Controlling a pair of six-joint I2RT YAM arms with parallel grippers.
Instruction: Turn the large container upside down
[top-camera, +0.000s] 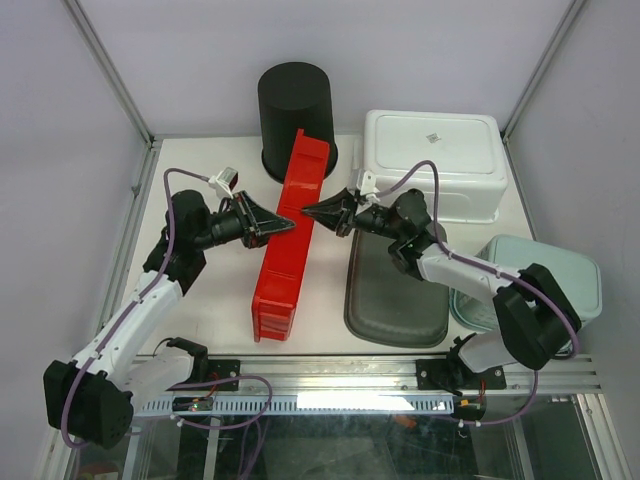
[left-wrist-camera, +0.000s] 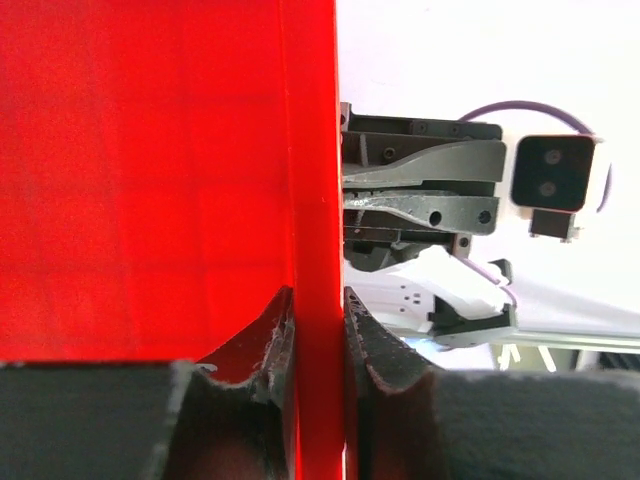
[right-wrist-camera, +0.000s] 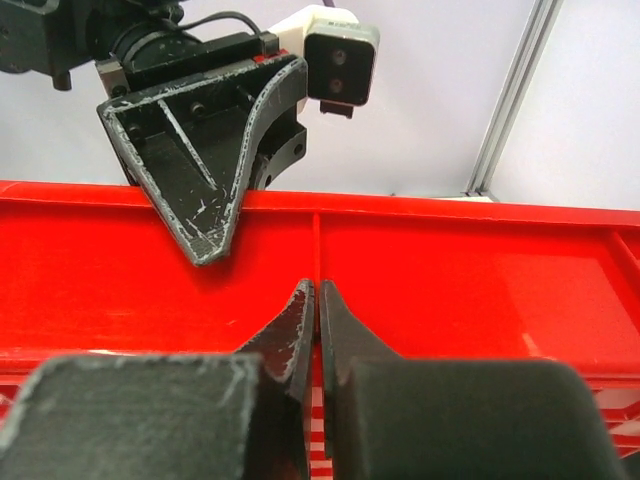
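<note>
I should open my left gripper and move it away while my right gripper pushes the container's red side (right-wrist-camera: 318, 264) over, because my left gripper is holding the container's side (left-wrist-camera: 318, 270) on its falling side.
The long red container (top-camera: 288, 240) stands on its side on the table, its far end raised near the black bin. My left gripper (top-camera: 290, 224) is shut on the container's thin red wall (left-wrist-camera: 318, 200), one finger on each side (left-wrist-camera: 318, 310). My right gripper (top-camera: 305, 211) is shut, with its tips against the container's red face (right-wrist-camera: 450, 290) at a thin rib (right-wrist-camera: 317, 290). The left gripper's finger (right-wrist-camera: 205, 190) shows over the container's top edge in the right wrist view. The right gripper (left-wrist-camera: 420, 195) shows beyond the wall in the left wrist view.
A black bin (top-camera: 296, 115) stands upside down at the back. A white tub (top-camera: 432, 160) sits at the back right. A grey lid (top-camera: 395, 290) lies right of the red container. A pale green tub (top-camera: 560, 280) sits at the right edge.
</note>
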